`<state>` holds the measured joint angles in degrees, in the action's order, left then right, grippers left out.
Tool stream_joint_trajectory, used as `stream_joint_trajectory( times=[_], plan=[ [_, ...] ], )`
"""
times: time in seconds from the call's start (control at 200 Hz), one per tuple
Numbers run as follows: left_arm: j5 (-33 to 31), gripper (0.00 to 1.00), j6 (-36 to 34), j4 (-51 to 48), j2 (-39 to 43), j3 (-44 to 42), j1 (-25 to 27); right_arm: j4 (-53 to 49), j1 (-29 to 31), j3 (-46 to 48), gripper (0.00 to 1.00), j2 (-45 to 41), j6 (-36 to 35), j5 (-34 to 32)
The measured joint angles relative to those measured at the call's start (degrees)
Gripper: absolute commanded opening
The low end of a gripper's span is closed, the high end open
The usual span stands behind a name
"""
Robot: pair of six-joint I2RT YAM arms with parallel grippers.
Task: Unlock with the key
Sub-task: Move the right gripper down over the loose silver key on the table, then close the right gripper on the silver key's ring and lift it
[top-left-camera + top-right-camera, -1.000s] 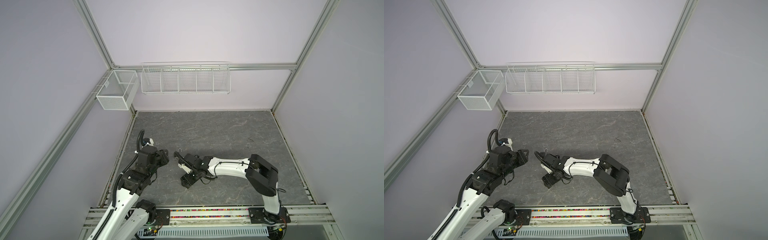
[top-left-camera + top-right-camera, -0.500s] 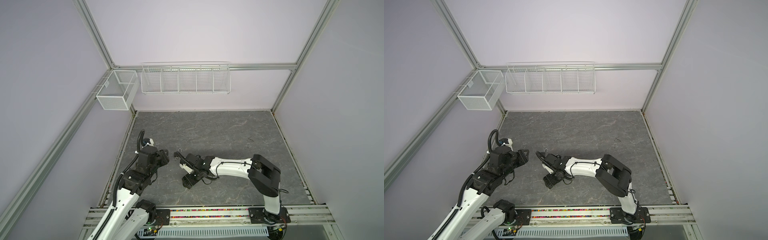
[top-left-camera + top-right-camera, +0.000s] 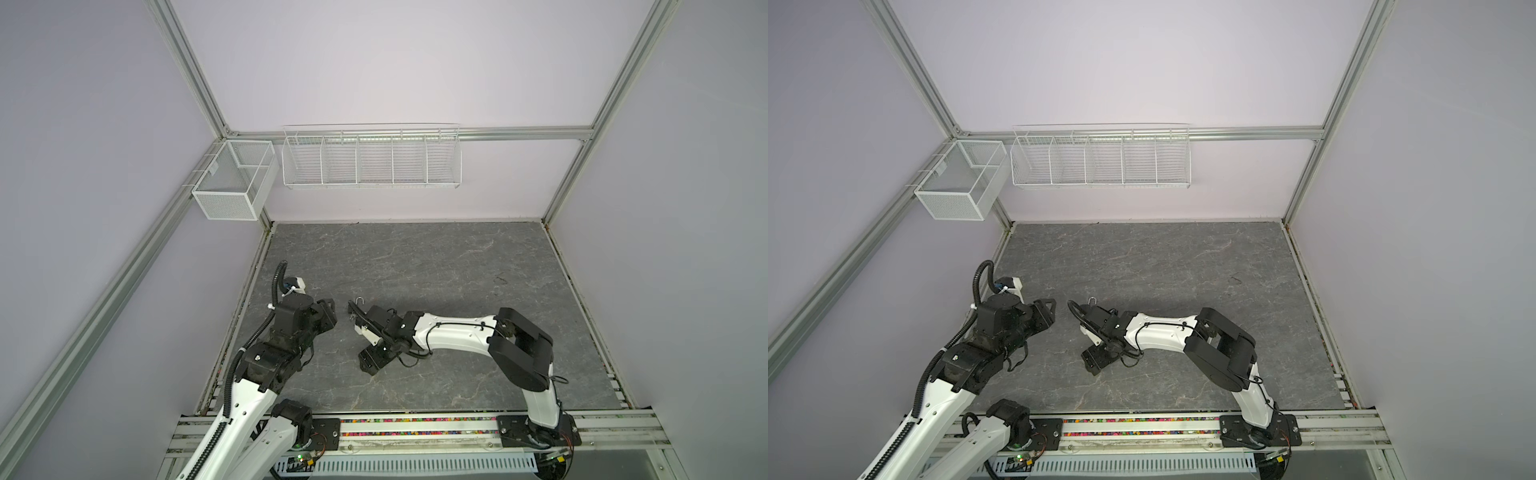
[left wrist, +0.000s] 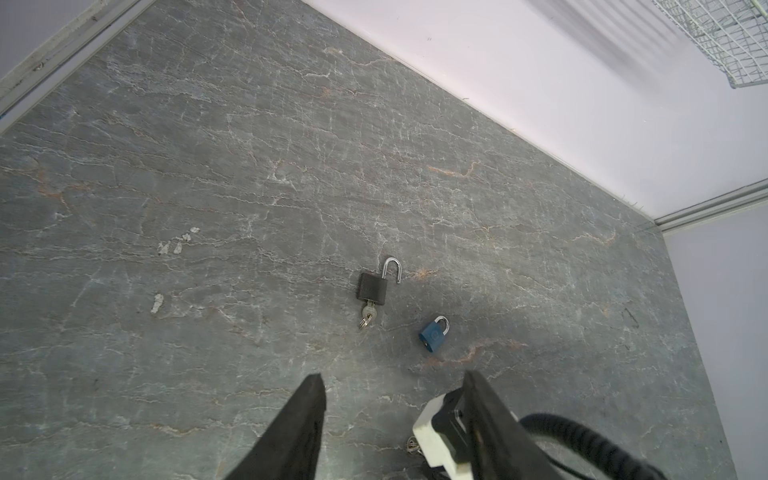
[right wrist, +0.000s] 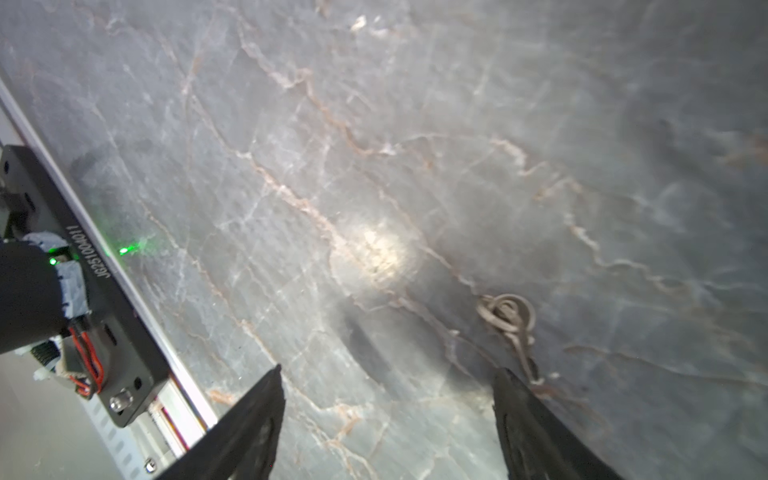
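Note:
I should carry on moving my right gripper toward the near end (image 5: 528, 361) of the loose key (image 5: 508, 314), which lies free just beyond an open fingertip, until both fingers are on either side of it, then close.
In the left wrist view a black padlock (image 4: 372, 286) lies on the grey stone floor with its silver shackle swung open and a key (image 4: 368, 312) in its keyhole. A smaller blue padlock (image 4: 433, 334) lies beside it with its shackle down. My left gripper (image 4: 392, 399) hangs open and empty, short of both locks. A loose key on a ring (image 5: 509, 316) lies on the floor just beyond one fingertip of my right gripper (image 5: 386, 395), which is open and holds nothing. In both top views the grippers (image 3: 330, 309) (image 3: 372, 361) sit close together at the front left.
A padlock's silver shackle (image 3: 360, 300) peeks out behind the right arm's cable. A white wire shelf (image 3: 371, 160) hangs on the back wall and a mesh basket (image 3: 232, 185) on the left wall. The front rail (image 3: 415, 428) carries both arm bases.

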<state>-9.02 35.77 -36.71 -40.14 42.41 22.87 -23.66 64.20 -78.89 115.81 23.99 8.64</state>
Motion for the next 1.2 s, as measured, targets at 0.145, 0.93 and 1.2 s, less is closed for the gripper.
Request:
stream_joint_trajectory(
  times=[0.145,0.93,1.2],
  plan=[
    [-0.3,0.54,0.0,-0.1,0.0,0.0,0.0,-0.1,-1.3,-0.8,0.81,0.5,0.0,-0.3],
    [-1.4,0.54,0.1,0.0,1.6,0.0,0.0,-4.9,-1.5,-8.4,0.55,5.4,-2.4,-5.7],
    [-1.2,0.54,1.2,0.2,1.8,0.0,0.0,-6.5,-0.9,-7.8,0.40,4.9,-3.1,-8.0]
  ],
)
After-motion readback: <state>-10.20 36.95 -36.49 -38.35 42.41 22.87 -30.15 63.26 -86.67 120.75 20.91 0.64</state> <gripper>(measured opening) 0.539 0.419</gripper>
